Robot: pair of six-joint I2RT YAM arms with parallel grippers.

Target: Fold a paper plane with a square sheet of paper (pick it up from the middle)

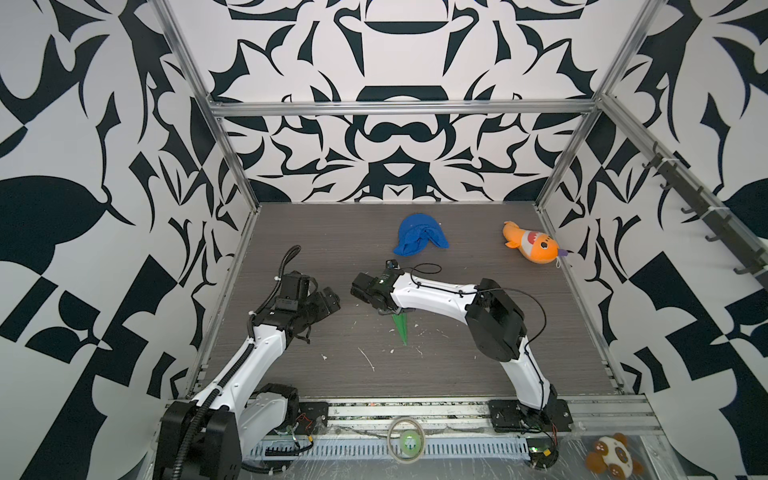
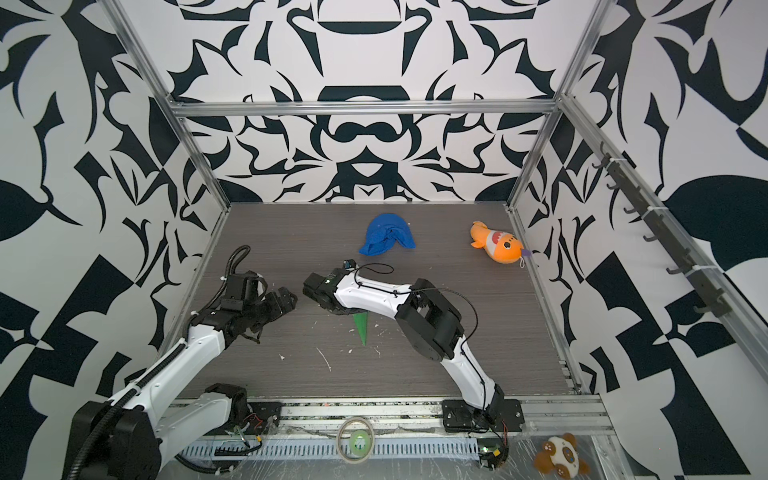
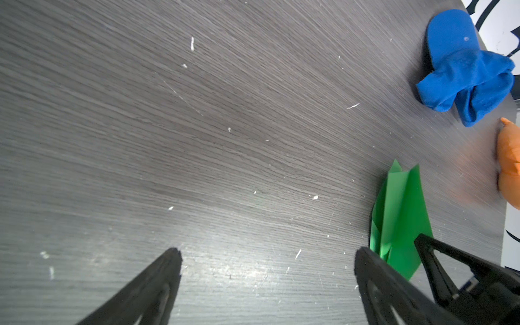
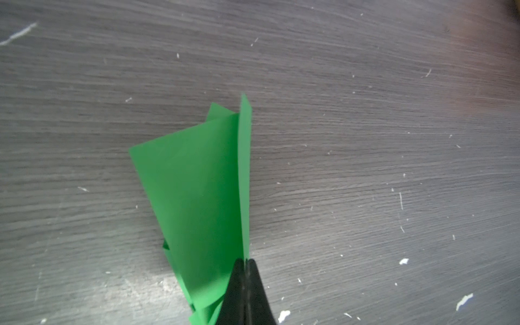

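Note:
The paper plane (image 1: pixel 400 326) has my right gripper's arm lying across it, so next my right gripper swings back to make room for my left gripper at the spread wing (image 4: pixel 192 203).
The square sheet of paper shows as a folded bright green paper plane (image 1: pixel 401 328) (image 2: pixel 362 328), a narrow dart on the dark table with its point toward the front. My right gripper (image 1: pixel 384 309) (image 2: pixel 338 309) (image 4: pixel 245 260) is shut on the plane's (image 4: pixel 202 197) upright centre ridge, and one wing spreads out to the side. My left gripper (image 1: pixel 330 303) (image 2: pixel 286 301) (image 3: pixel 268 251) stands open above bare table to the left, apart from the plane (image 3: pixel 399 219) and holding nothing. In the left wrist view the right gripper's fingers (image 3: pixel 439 253) show at the paper.
A blue cloth lump (image 1: pixel 419 235) lies at the back middle and an orange plush fish (image 1: pixel 532 245) at the back right by the wall. White scraps dot the table (image 1: pixel 457 353). A tape roll (image 1: pixel 406 440) and a plush toy (image 1: pixel 615 459) sit on the front rail.

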